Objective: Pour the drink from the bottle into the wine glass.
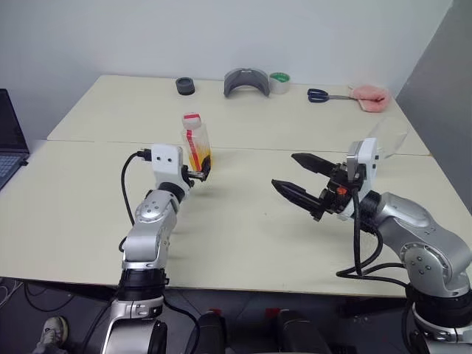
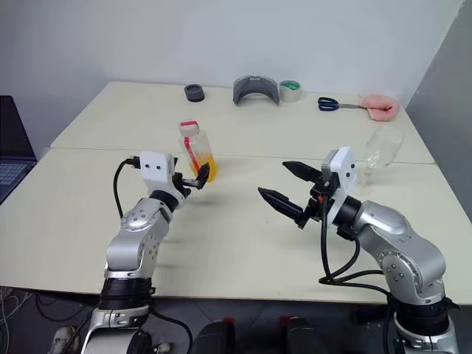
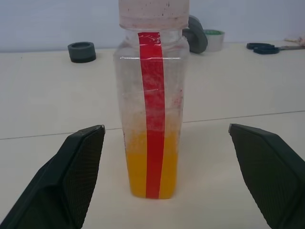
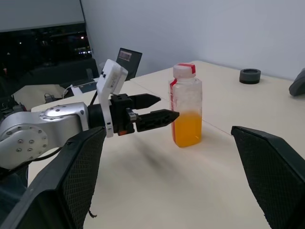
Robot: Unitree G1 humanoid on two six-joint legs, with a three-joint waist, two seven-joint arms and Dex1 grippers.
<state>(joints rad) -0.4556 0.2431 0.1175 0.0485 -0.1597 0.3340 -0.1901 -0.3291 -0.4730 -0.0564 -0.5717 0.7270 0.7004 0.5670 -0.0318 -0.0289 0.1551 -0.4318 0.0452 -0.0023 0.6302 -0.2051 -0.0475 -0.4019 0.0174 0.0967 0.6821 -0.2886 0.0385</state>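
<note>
The round cap [image 1: 192,119] has a seam [image 3: 153,19] showing above its lower band. The cap will twist up when I turn it, and the band will stay behind.
The bottle [image 1: 196,142] stands upright on the table near the middle, cap on, a red strip down its face. The orange drink [image 3: 138,167] fills its lower third. My left gripper [image 1: 200,171] is open and level, its fingertips just short of the bottle, which stands centred between the fingers [image 3: 76,171] untouched. My right gripper [image 1: 284,170] hangs open and empty above the table to the right, pointing toward the bottle. The wine glass [image 2: 381,147] is clear and sits at the far right, partly hidden behind my right wrist.
Along the table's far edge lie a black ring [image 1: 185,86], a grey curved piece [image 1: 245,81], a green tape roll [image 1: 279,82], blue scissors [image 1: 324,95] and a pink cloth [image 1: 371,98]. A laptop [image 1: 9,140] sits at the far left.
</note>
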